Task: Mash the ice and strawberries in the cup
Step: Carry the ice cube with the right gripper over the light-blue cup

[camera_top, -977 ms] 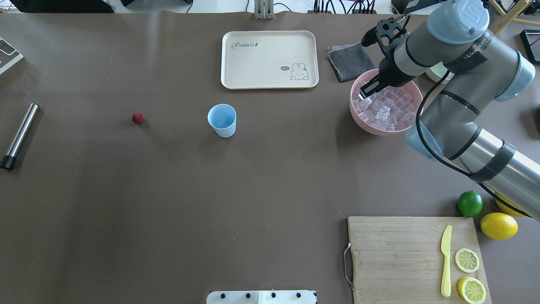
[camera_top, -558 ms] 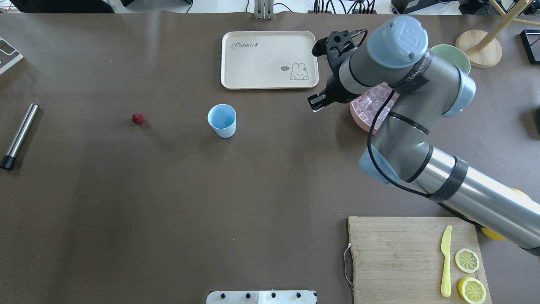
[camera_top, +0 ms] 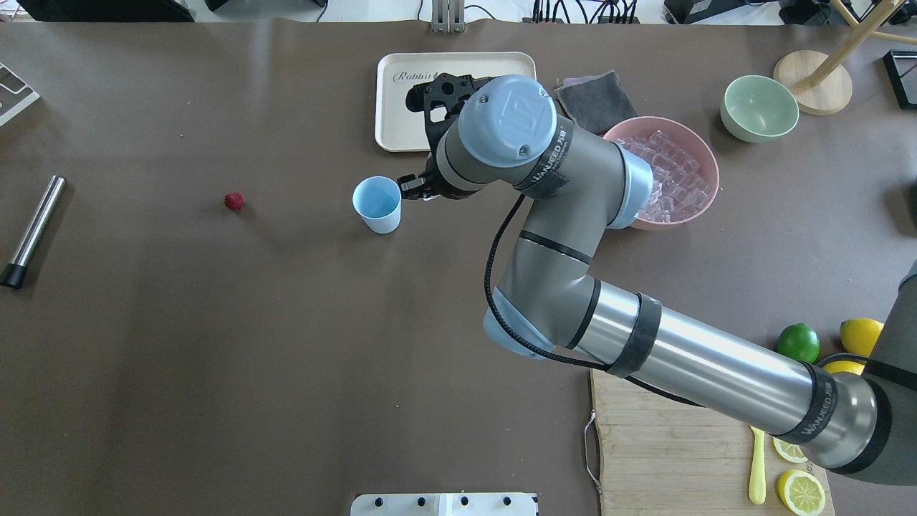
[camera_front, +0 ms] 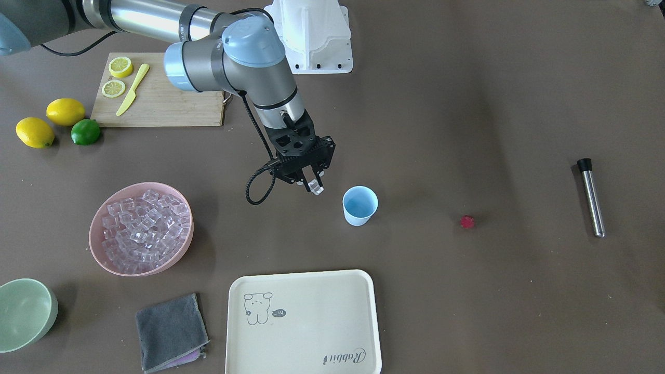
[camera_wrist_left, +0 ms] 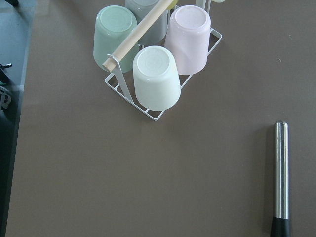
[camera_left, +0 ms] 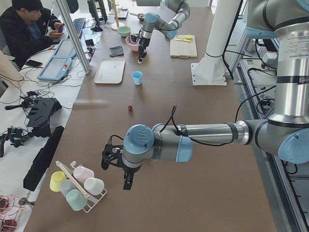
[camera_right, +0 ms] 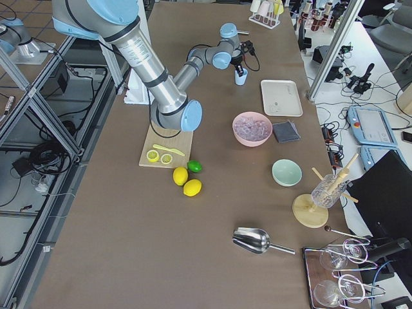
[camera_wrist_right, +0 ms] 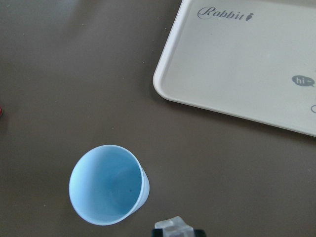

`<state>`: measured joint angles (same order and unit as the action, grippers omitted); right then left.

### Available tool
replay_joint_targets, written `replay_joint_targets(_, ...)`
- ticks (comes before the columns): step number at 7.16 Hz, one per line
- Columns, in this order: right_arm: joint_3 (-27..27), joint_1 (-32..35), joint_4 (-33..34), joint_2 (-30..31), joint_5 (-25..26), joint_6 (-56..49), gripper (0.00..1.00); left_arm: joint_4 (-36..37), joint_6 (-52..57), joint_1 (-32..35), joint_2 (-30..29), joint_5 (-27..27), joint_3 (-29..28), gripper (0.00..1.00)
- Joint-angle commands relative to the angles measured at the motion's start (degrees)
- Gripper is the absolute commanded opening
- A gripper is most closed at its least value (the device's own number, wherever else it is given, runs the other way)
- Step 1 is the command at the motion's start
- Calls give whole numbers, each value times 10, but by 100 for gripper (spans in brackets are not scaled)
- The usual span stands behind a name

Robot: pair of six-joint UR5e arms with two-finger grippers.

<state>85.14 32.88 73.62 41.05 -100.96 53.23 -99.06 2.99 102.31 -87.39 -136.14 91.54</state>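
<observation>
The robot's right gripper should keep going until it is over the light-blue cup's opening [camera_front: 360, 200], because the ice cube [camera_front: 316, 187] pokes out below the fingers and the path is clear.
The light-blue cup [camera_top: 377, 203] stands upright and empty mid-table; it also shows in the front view [camera_front: 359, 205] and the right wrist view [camera_wrist_right: 106, 185]. My right gripper [camera_front: 311, 184] hovers just beside the cup's rim, shut on one clear ice cube [camera_front: 315, 188], whose edge shows in the right wrist view [camera_wrist_right: 173, 228]. The other ice cubes [camera_front: 143, 228] fill the pink bowl [camera_front: 91, 234]. The strawberry [camera_top: 233, 201] lies on the table to the cup's left. My left gripper [camera_left: 127, 182] shows only in the exterior left view; I cannot tell its state.
A steel muddler [camera_top: 32, 231] lies at the far left. A cream tray [camera_top: 401, 107], grey cloth [camera_top: 598, 100] and pale green bowl [camera_top: 759, 107] sit at the back. A cutting board [camera_front: 166, 104] with lemon slices, lemons and a lime [camera_front: 85, 132] is near the base. A cup rack [camera_wrist_left: 153, 54] is under the left wrist.
My right arm has lifted out of the pink bowl and swung left across the table to the cup's side, carrying an ice cube. Cup and strawberry have not moved.
</observation>
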Motion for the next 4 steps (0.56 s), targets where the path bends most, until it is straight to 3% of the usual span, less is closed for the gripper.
replay_joint_targets(1, -62, -28, -5, -52, 58, 29, 0, 0, 0, 0, 2, 0, -1, 99)
replay_joint_targets(4, -90, -41, -14, -80, 82, 44, 0, -4, 1, 1, 14, 0, 2, 99)
